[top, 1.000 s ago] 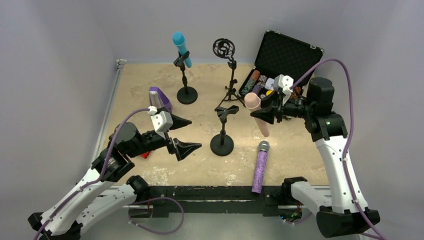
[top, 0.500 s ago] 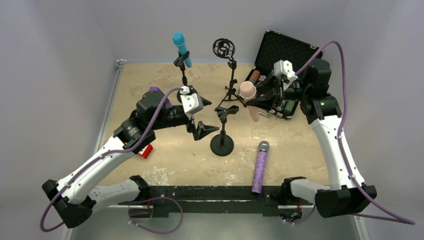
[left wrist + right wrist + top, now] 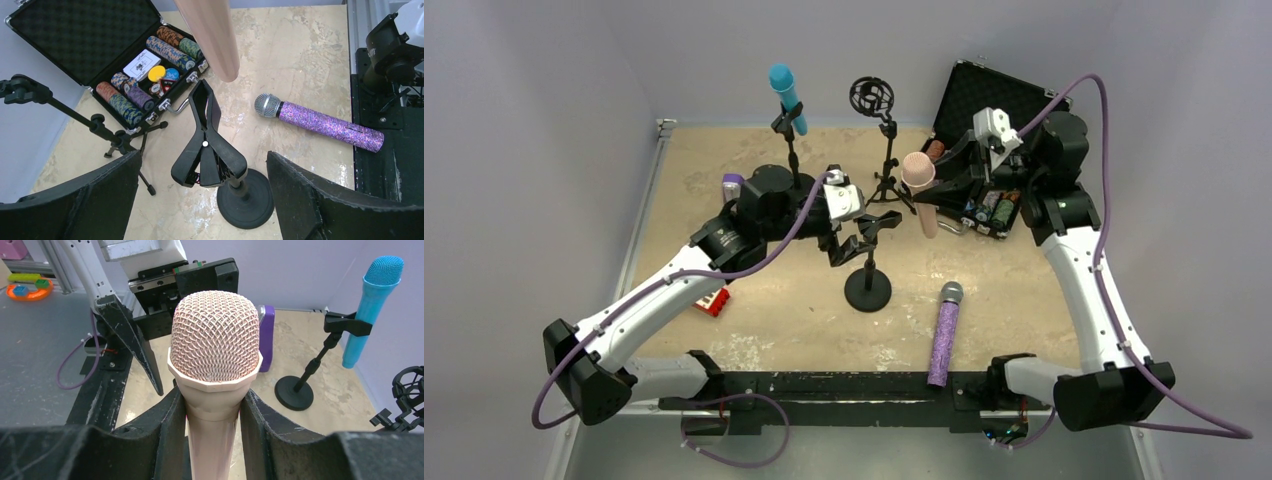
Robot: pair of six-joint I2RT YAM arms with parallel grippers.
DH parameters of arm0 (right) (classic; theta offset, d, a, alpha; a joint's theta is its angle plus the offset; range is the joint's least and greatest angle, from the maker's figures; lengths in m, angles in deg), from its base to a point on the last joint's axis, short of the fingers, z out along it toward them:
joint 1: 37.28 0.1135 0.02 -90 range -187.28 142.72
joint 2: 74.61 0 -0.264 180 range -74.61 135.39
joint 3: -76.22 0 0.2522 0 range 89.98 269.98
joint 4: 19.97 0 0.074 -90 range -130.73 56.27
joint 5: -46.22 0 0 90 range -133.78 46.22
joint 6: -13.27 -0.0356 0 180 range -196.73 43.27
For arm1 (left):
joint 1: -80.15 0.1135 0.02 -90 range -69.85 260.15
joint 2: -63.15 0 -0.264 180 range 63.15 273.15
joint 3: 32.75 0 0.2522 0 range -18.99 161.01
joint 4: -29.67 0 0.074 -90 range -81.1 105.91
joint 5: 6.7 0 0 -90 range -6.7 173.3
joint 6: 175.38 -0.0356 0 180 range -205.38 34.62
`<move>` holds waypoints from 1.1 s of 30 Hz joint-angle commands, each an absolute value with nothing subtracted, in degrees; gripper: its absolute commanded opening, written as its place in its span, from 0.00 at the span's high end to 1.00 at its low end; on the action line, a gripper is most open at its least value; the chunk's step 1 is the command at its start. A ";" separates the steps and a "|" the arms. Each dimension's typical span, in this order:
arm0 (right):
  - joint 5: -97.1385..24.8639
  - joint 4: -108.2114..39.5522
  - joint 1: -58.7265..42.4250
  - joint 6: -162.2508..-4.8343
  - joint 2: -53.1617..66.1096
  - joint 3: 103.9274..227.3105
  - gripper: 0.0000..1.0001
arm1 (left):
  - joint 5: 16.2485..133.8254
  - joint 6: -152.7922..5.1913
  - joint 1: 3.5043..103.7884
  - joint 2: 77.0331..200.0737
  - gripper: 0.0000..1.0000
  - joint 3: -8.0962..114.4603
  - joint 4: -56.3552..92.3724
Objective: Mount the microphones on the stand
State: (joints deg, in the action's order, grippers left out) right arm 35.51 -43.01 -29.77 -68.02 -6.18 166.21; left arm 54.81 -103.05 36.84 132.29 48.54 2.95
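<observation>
My left gripper is open around the near stand's clip [image 3: 884, 221], which stands free. It should squeeze the clip [image 3: 210, 165] open before the peach-pink microphone goes in.
My right gripper [image 3: 936, 200] is shut on the peach-pink microphone [image 3: 920, 188], holding it nearly upright, head up, above and right of the near stand's clip [image 3: 879, 225]. In the right wrist view the fingers [image 3: 165, 425] pinch its body below the mesh head [image 3: 216, 340]. My left gripper [image 3: 852, 237] is open, its jaws on either side of the clip [image 3: 207, 145] without touching it; the pink mic's lower end [image 3: 212, 35] hangs just beyond it. The glittery purple microphone [image 3: 944, 335] lies on the table at the front. The turquoise microphone [image 3: 786, 95] sits clipped in the far stand [image 3: 798, 188].
An open case of poker chips [image 3: 994, 120] stands at the back right. A tripod stand with a round shock mount [image 3: 884, 150] is behind the near stand's round base [image 3: 868, 290]. A purple metronome [image 3: 734, 185] and a small red item [image 3: 712, 302] are at the left.
My left arm has swung back and right until its open jaws flank the near stand's clip. My right gripper has carried the pink mic left and back, turning it more upright.
</observation>
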 commanded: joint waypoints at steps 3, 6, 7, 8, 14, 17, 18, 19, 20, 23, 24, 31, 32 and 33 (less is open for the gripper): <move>37.15 -35.60 -29.39 -73.20 -6.14 164.58 1.00 | 53.93 -102.98 36.35 133.47 0.03 49.88 7.32; 37.40 -34.03 -29.12 -74.46 -5.76 164.48 1.00 | 54.73 -101.66 36.29 134.26 0.07 49.83 8.23; 37.51 -34.08 -28.87 -74.56 -5.60 164.65 1.00 | 55.00 -101.19 36.26 134.45 0.09 49.83 8.54; 37.52 -34.05 -28.58 -74.61 -5.41 164.83 1.00 | 55.16 -100.61 36.18 134.75 0.11 49.83 8.73; 36.99 -32.62 -27.36 -74.70 -3.77 165.60 1.00 | 55.47 -97.87 36.11 135.96 0.37 49.92 7.53; 37.12 -32.30 -26.73 -74.58 -3.20 165.58 1.00 | 55.55 -96.73 36.11 136.34 0.56 50.05 7.14; 37.23 -32.27 -26.55 -74.28 -3.24 165.51 1.00 | 55.72 -96.19 36.09 136.45 0.68 50.06 7.15; 37.32 -32.24 -26.29 -74.05 -3.28 165.30 1.00 | 55.87 -95.78 36.11 136.50 0.80 50.16 7.13; 37.45 -32.24 -26.03 -73.79 -3.39 165.04 1.00 | 56.00 -95.13 36.06 136.58 0.91 50.30 6.99; 38.22 -31.31 -25.49 -73.52 -4.11 163.13 1.00 | 56.12 -93.23 36.04 136.68 1.00 50.66 6.67; 38.53 -30.70 -25.42 -73.68 -4.46 162.37 1.00 | 56.20 -92.48 36.10 136.58 1.00 50.51 6.68; 39.59 -17.68 -24.52 -80.74 -4.85 155.56 1.00 | 53.99 -86.97 36.10 134.69 1.00 47.22 11.27; 39.33 -13.36 -24.11 -83.70 -4.63 154.09 1.00 | 53.87 -86.42 36.03 134.51 1.00 46.94 11.66; 39.03 -8.60 -23.56 -86.55 -4.39 152.66 1.00 | 53.74 -85.98 36.05 134.29 1.00 46.48 12.28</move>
State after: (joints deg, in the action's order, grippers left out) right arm 36.97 -24.85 -25.35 -76.52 -3.82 156.79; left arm 55.09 -90.75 36.14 136.09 48.06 7.65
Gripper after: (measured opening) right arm 0.401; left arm 0.349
